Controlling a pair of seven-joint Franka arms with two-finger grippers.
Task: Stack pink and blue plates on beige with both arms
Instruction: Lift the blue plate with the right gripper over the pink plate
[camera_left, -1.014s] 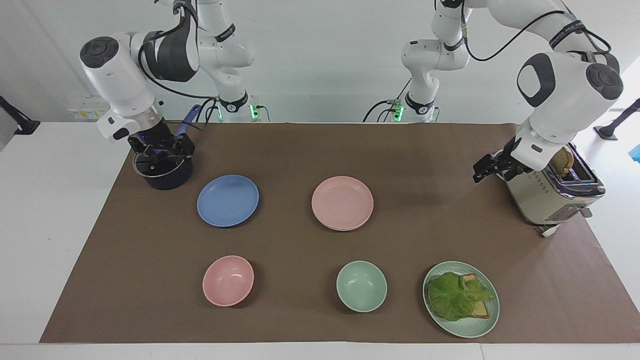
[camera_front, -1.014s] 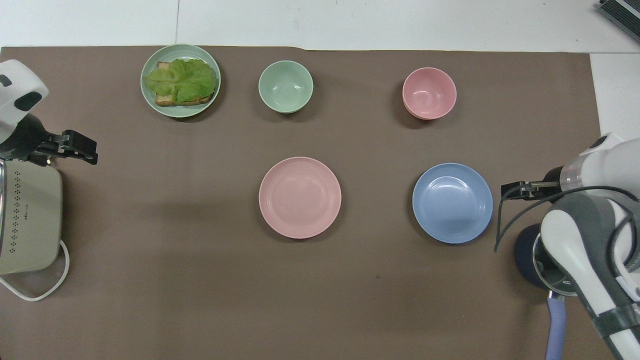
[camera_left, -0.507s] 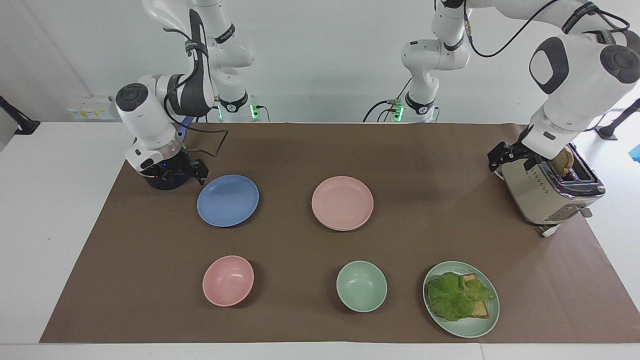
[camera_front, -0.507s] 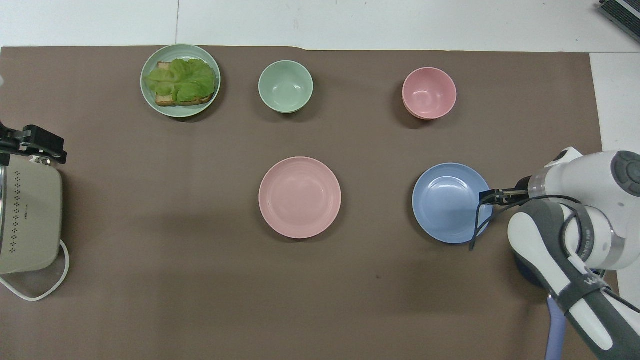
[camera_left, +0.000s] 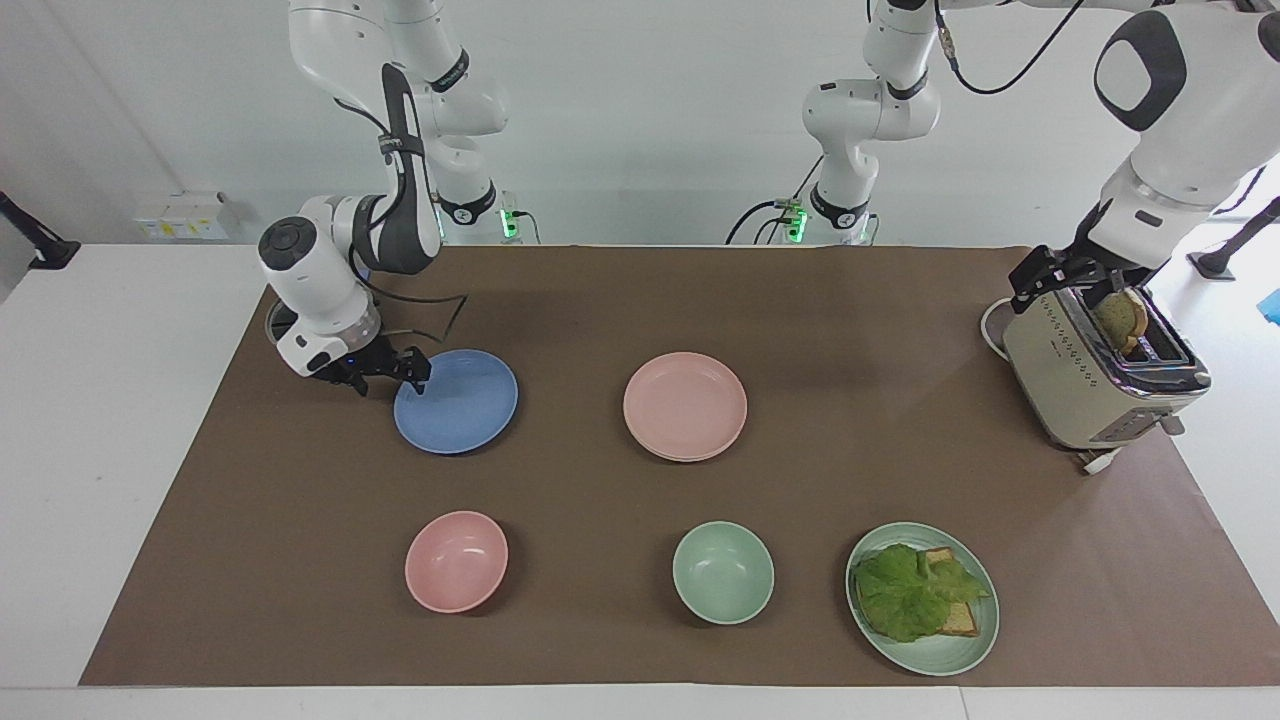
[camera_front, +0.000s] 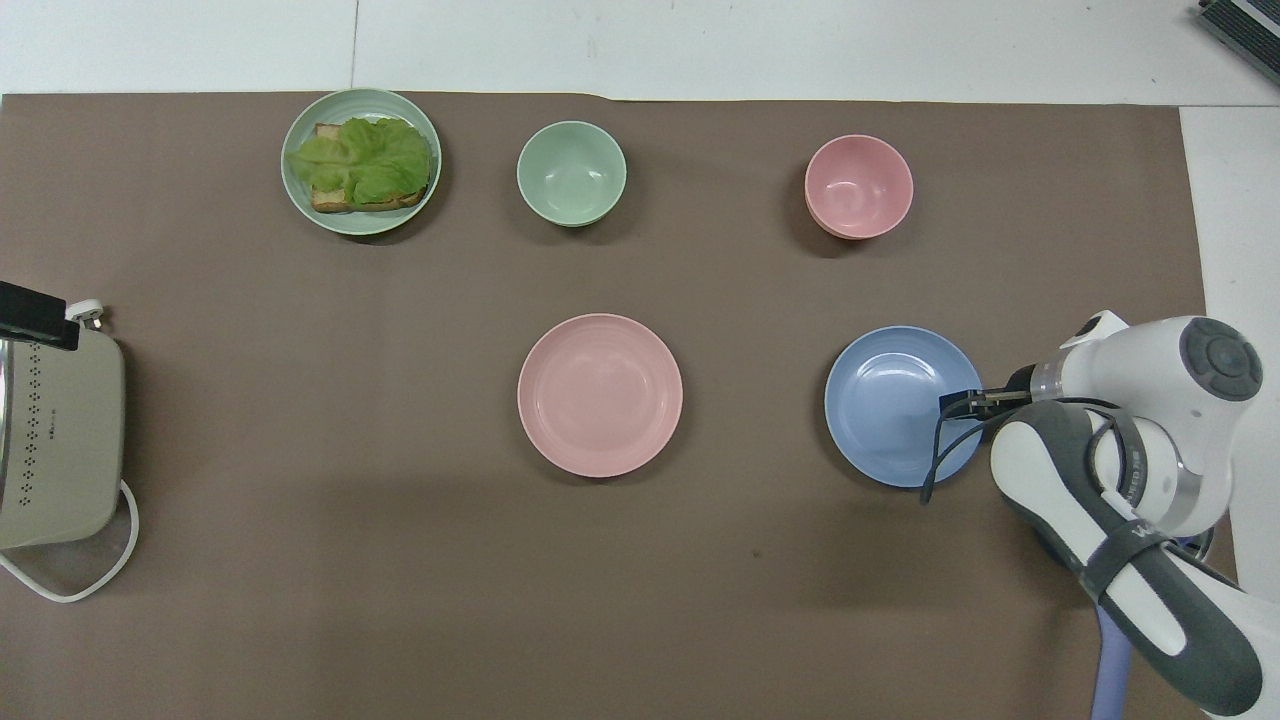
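I expect the blue plate (camera_front: 894, 406) to cover nearly all the pink when I lower it onto the pink plate (camera_front: 600, 396), since their round rims look equally wide.
The blue plate (camera_left: 460, 405) (camera_front: 895, 405) lies flat toward the right arm's end of the table. My right gripper (camera_left: 389, 384) (camera_front: 960, 402) is low at that plate's rim, open, with one finger over the rim and the other outside it. The pink plate (camera_left: 685, 402) (camera_front: 600, 394) lies near the table's middle. A thin paler rim shows under its edge; I cannot tell whether that is the beige plate, which is otherwise hidden. My left gripper (camera_left: 1050, 272) (camera_front: 35, 315) hangs open and empty over the toaster (camera_left: 1085, 385).
A dark pot sits under the right arm, its blue handle (camera_front: 1110, 660) and part of its lid showing. Farther from the robots stand a pink bowl (camera_left: 456, 561), a green bowl (camera_left: 722, 572) and a green plate (camera_left: 930, 663) with toast and lettuce. A slice sticks out of the toaster.
My right gripper has dropped almost straight down to the blue plate's rim. My left gripper has risen and drawn back over the toaster, toward the table's end.
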